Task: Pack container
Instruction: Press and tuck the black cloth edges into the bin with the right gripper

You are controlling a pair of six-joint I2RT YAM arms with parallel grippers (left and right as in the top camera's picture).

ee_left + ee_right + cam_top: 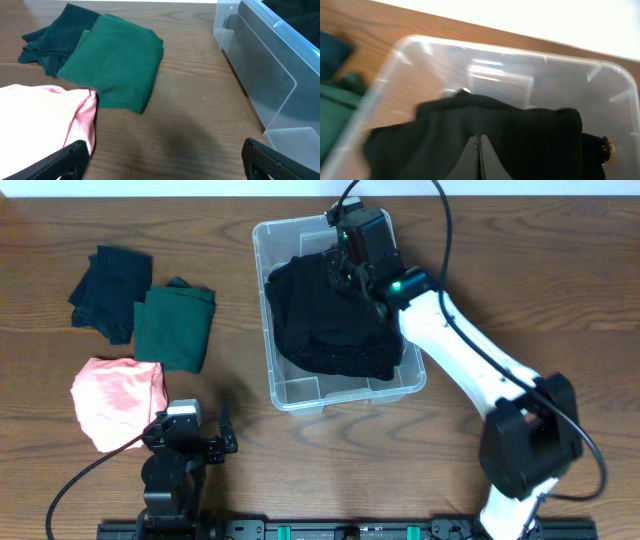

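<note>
The black garment bunches up [308,300] in the container. My right gripper should move back from the garment's far end and push the garment's near part [345,358] down with its fingers closed.
The clear plastic container [297,391] stands at the table's middle back, with a black garment [325,320] bunched up inside it. My right gripper [346,276] is raised above the container, well over that garment. In the right wrist view its fingertips [478,137] are pressed together with no cloth between them, the black garment [535,135] lies just beyond, and the container's rim [420,42] curves behind. My left gripper [188,443] rests near the front left, open wide [162,150] over bare wood, holding nothing.
Three folded garments lie left of the container: a pink one [115,400] right by my left gripper, a green one [175,328], and a dark teal one [110,288] behind it. The container wall [270,75] stands to the left gripper's right.
</note>
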